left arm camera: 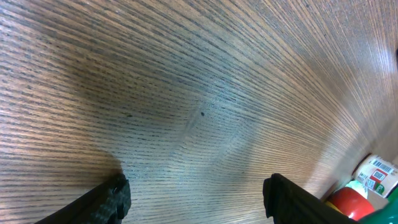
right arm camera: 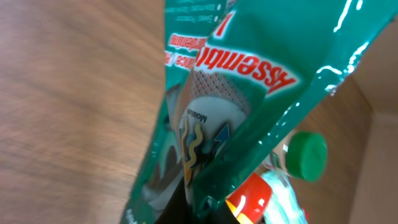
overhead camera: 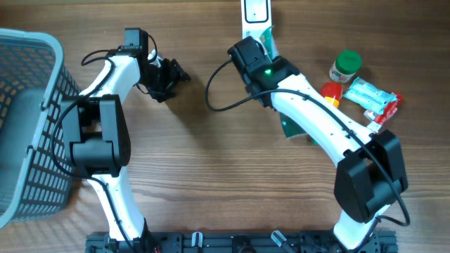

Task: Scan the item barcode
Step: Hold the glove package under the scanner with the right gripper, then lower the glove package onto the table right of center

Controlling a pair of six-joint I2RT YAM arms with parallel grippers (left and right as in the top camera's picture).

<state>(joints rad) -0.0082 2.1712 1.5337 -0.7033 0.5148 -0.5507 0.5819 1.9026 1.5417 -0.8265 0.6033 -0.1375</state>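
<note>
The green packet is on edge in my right gripper with red lettering (right arm camera: 245,65) showing, so I should first put the packet down on the open wood (overhead camera: 235,137) with its barcode side up.
The item is a glossy green glove packet (right arm camera: 249,93) with red and white print, and it fills most of the right wrist view. My right gripper (right arm camera: 205,214) is shut on its lower edge. From overhead, the right gripper (overhead camera: 261,49) holds the packet (overhead camera: 267,36) just below a white scanner (overhead camera: 254,10) at the table's far edge. No barcode shows on the packet's visible face. My left gripper (overhead camera: 165,76) hangs open and empty over bare wood left of centre; its fingers (left arm camera: 115,198) stand wide apart above the tabletop.
To the right lie a green-capped jar (overhead camera: 345,66), a red-capped container (overhead camera: 331,91) and a pale teal and red packet (overhead camera: 375,98). The held green packet (overhead camera: 290,128) peeks from under the right arm. A grey mesh basket (overhead camera: 24,119) stands at the left edge.
</note>
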